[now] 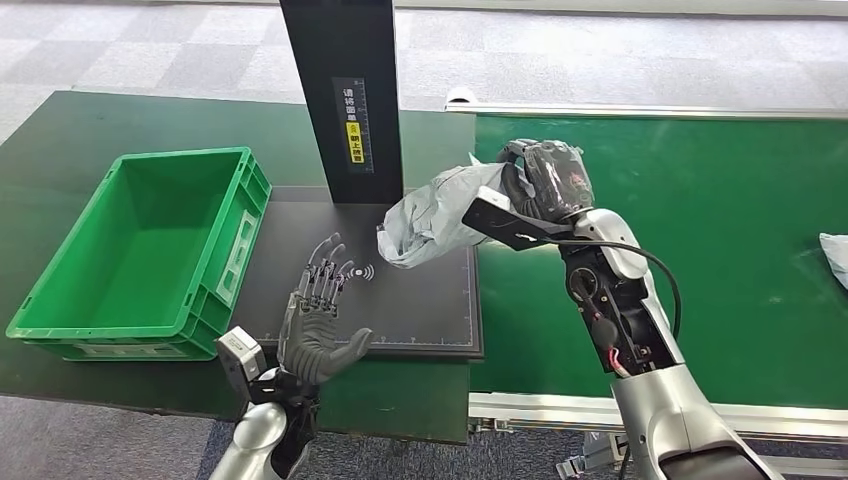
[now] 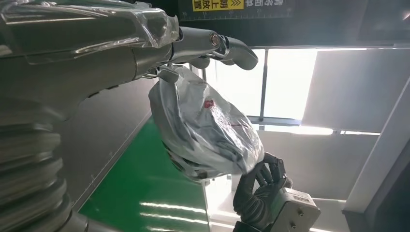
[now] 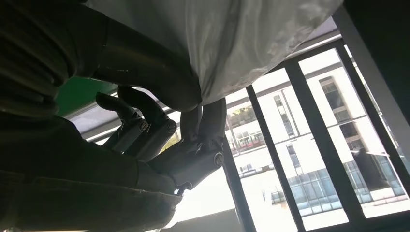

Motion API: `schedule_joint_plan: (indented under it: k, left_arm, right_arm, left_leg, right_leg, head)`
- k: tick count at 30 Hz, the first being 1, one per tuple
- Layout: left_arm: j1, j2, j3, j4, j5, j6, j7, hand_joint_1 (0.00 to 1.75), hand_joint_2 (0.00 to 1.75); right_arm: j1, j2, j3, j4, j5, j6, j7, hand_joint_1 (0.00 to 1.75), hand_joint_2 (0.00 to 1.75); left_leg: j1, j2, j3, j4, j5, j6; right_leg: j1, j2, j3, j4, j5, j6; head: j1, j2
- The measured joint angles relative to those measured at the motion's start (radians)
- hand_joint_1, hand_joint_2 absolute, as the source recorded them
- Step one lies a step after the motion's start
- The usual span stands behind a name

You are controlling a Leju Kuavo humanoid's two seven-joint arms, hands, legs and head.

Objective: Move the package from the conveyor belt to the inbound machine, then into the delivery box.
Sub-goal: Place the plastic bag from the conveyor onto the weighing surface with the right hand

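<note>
The grey plastic package (image 1: 440,214) has loose, crumpled sides (image 1: 402,238). It will bunch up at the grip and spread out at both ends when I pick it up.
A crumpled grey plastic package (image 1: 432,215) hangs above the black platform of the inbound machine (image 1: 420,310), held by my right hand (image 1: 545,178) at its right end. In the left wrist view the package (image 2: 203,130) hangs in the air with my right hand (image 2: 258,191) gripping it from the far side. The right wrist view has the package (image 3: 217,43) lying over that hand's dark fingers (image 3: 159,130). My left hand (image 1: 318,320) hovers over the platform's front left part, fingers spread and holding nothing, a short way below and left of the package.
The machine's black column (image 1: 345,100) stands right behind the package. A green delivery box (image 1: 228,250) sits empty left of the platform. The green conveyor belt (image 1: 720,250) runs on the right, with another pale package (image 1: 835,258) at its right edge.
</note>
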Motion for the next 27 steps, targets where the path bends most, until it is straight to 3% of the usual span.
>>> schedule_joint_plan:
  k: [4, 15, 27]
  left_arm:
    - [-0.003, 0.000, 0.003, 0.000, 0.031, 0.046, -0.002, 0.00, 1.75]
    - [-0.012, -0.005, -0.003, 0.001, 0.082, 0.090, -0.006, 0.00, 1.75]
    - [-0.014, -0.005, -0.008, 0.005, 0.100, 0.096, -0.012, 0.00, 1.75]
  right_arm:
    - [-0.044, 0.021, 0.052, 0.079, 0.021, 0.056, -0.018, 1.75, 1.75]
    - [-0.170, 0.184, 0.291, 0.455, 0.122, 0.085, 0.008, 1.75, 1.75]
    - [-0.201, 0.220, 0.357, 0.556, 0.125, 0.086, 0.014, 1.75, 1.75]
  left_leg:
    - [0.000, 0.002, 0.000, 0.000, 0.000, 0.000]
    - [0.002, 0.002, 0.001, 0.000, 0.000, 0.000]
    - [0.002, 0.002, 0.001, 0.000, 0.000, 0.000]
  right_leg:
    - [0.000, 0.002, 0.000, 0.000, 0.000, 0.000]
    - [0.002, 0.002, -0.001, 0.000, 0.000, 0.000]
    - [0.001, 0.002, -0.001, 0.000, 0.000, 0.000]
  head:
    - [0.000, 0.000]
    - [0.000, 0.000]
    - [0.000, 0.000]
